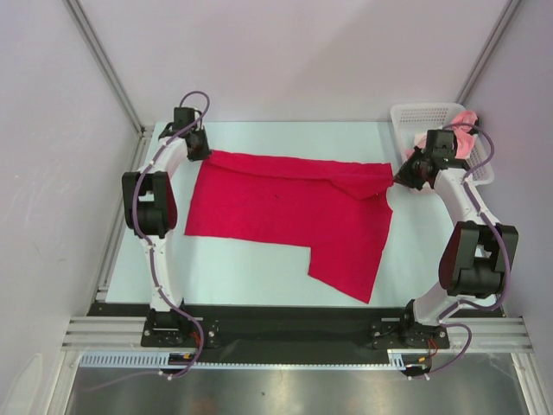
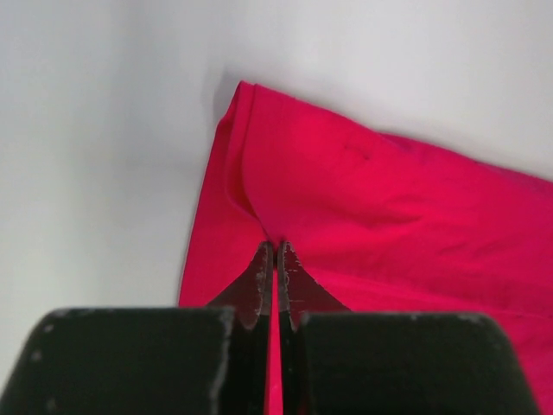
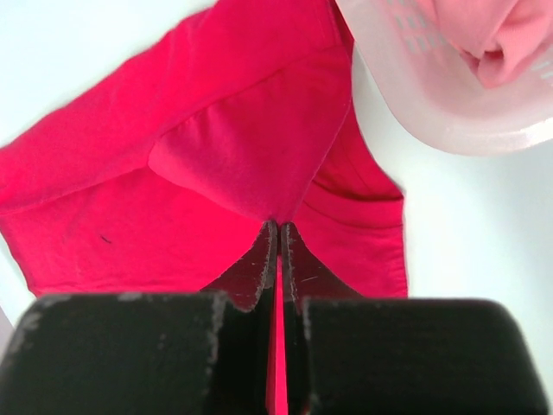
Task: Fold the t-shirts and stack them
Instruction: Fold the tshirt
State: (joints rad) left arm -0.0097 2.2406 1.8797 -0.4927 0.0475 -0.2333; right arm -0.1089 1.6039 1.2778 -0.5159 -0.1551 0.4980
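Observation:
The folded-over peak [image 3: 275,183] is hanging over the crimson red t-shirt's body [image 3: 341,255], inside the t-shirt's side edge. My right gripper should keep bringing it down until it rests there, then let go.
The crimson red t-shirt [image 1: 285,216] lies spread across the white table, with a flap reaching toward the near right. My left gripper [image 1: 201,149] is shut on its far left corner; the left wrist view shows red cloth [image 2: 363,207] pinched between the closed fingertips [image 2: 276,251]. At the far right edge, my right gripper [image 1: 400,177] is shut on the shirt, pulling up a folded-over peak of cloth [image 3: 251,147] at the tips [image 3: 278,226]. The salmon pink t-shirt [image 1: 465,130] sits bunched in the basket behind the right arm; the pink t-shirt [image 3: 492,39] also shows in the right wrist view.
The white mesh basket [image 1: 423,114] stands at the far right corner of the table, its rim [image 3: 432,112] close to the right gripper. A metal frame rail runs along the near edge [image 1: 294,333]. Grey walls close in the table on three sides.

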